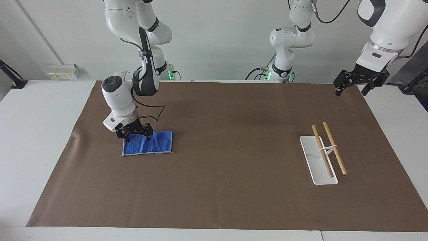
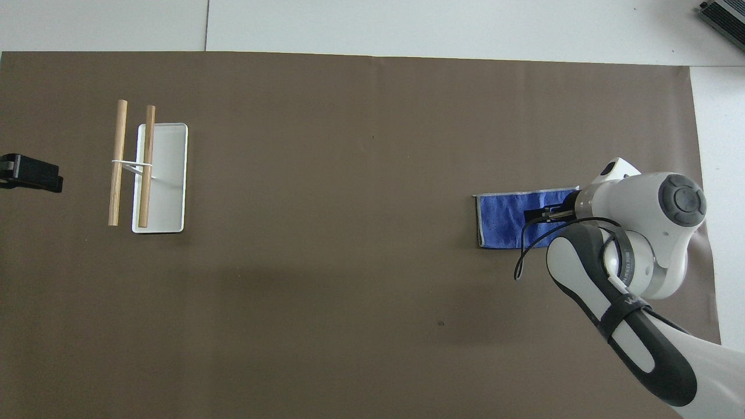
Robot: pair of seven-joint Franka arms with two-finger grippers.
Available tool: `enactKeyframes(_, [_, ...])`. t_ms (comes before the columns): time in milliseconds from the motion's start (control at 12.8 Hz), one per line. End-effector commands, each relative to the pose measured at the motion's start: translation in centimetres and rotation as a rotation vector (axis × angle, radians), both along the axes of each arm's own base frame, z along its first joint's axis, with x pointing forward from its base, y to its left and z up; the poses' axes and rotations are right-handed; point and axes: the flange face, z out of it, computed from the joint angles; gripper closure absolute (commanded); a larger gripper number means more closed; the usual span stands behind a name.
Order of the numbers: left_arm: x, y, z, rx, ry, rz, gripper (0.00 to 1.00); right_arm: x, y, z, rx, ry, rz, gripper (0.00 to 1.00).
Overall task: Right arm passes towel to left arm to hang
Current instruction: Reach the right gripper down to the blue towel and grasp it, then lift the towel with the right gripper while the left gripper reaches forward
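Observation:
The blue towel's free edge (image 2: pixel 479 222) is lying thin and loose along the mat, so I expect the towel (image 2: pixel 504 219) to sag into hanging folds as I lift it.
The bright-blue folded towel (image 1: pixel 152 144) lies flat on the brown mat toward the right arm's end of the table; it also shows in the overhead view (image 2: pixel 502 220). My right gripper (image 1: pixel 134 134) is down at the towel's edge nearer the robots, fingers spread open over the cloth; in the overhead view the right gripper (image 2: pixel 540 215) covers part of the towel. My left gripper (image 1: pixel 360 83) waits open and empty, raised over the mat's corner at the left arm's end, and shows at the overhead view's edge (image 2: pixel 30 173).
A towel rack (image 1: pixel 323 151) with two wooden bars on a white base stands toward the left arm's end, also in the overhead view (image 2: pixel 164 192). The brown mat (image 1: pixel 234 167) covers most of the white table.

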Motion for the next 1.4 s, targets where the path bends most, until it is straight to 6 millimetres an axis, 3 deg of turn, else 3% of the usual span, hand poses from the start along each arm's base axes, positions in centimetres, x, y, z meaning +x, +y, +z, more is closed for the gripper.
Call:
enactKeyframes(0, [-0.8,0.3,0.1,0.012,0.003,0.009,0.00,-0.6,-0.4,-1.6,0.007,-0.004,0.016,0.00])
enactKeyframes(234, [-0.8,0.3,0.1,0.013,0.005,0.009,0.00,-0.8,-0.6,-2.3,-0.001,-0.007,0.063,0.00])
enactKeyframes(468, [-1.3,0.2,0.0,0.012,0.028,0.010,0.00,-0.7,-0.6,-2.3,0.000,-0.005,0.057,0.88])
enactKeyframes(546, [-1.3,0.3,0.0,0.014,0.028,0.010,0.00,-0.7,-0.5,-2.3,0.001,-0.004,0.047,1.00])
enactKeyframes(702, [-1.1,0.2,0.1,0.014,0.017,0.001,0.00,-0.5,-0.2,-2.0,0.006,-0.003,0.015,1.00])
enactKeyframes(858, [-1.3,-1.3,0.2,0.013,0.024,-0.030,0.00,0.0,0.4,-0.5,0.014,-0.005,0.013,1.00])
enactKeyframes(1170, [-1.3,-1.4,0.2,-0.010,0.022,-0.028,0.00,2.0,1.1,6.7,0.043,-0.004,0.039,1.00])
enactKeyframes(1326, [-1.3,-1.8,0.2,-0.059,0.023,-0.026,0.00,2.9,3.1,10.6,0.074,-0.014,0.065,1.00])
